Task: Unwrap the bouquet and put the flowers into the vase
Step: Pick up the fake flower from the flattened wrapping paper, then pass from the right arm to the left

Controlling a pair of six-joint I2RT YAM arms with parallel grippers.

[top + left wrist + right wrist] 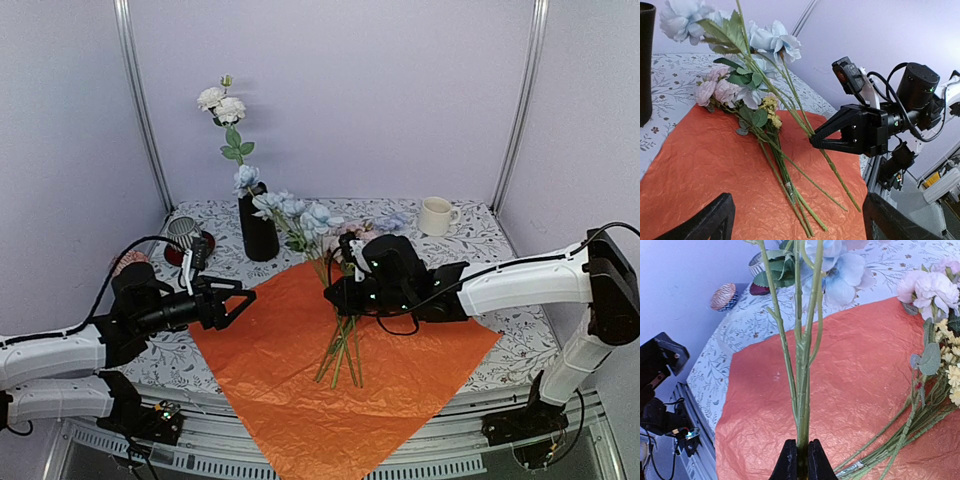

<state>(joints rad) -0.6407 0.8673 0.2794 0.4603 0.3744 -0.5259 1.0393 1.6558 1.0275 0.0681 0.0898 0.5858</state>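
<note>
The green stem [319, 266] stands free above my right gripper's fingers, so my left gripper should go on moving toward that part [800, 119] of the stem until its open fingers are on both sides of it.
The bouquet lies unwrapped: its orange sheet [290, 390] is spread flat, with loose flowers [343, 352] lying on it, stems toward the front. My right gripper [333, 297] [801, 459] is shut on the green stem [803, 390] of a spray of pale blue blooms [303, 213] [774, 42], lifted off the sheet and pointing toward the vase. The black vase [259, 233] [645, 60] stands at the back left and holds white roses [221, 103]. My left gripper [240, 305] [800, 225] hangs open over the sheet's left corner, with nothing in it.
A white mug [436, 215] stands at the back right. A striped cup on a red saucer [186, 238] sits left of the vase. Pink blooms [715, 92] and yellow clusters [771, 107] lie with the stems still on the sheet. The sheet overhangs the table's front edge.
</note>
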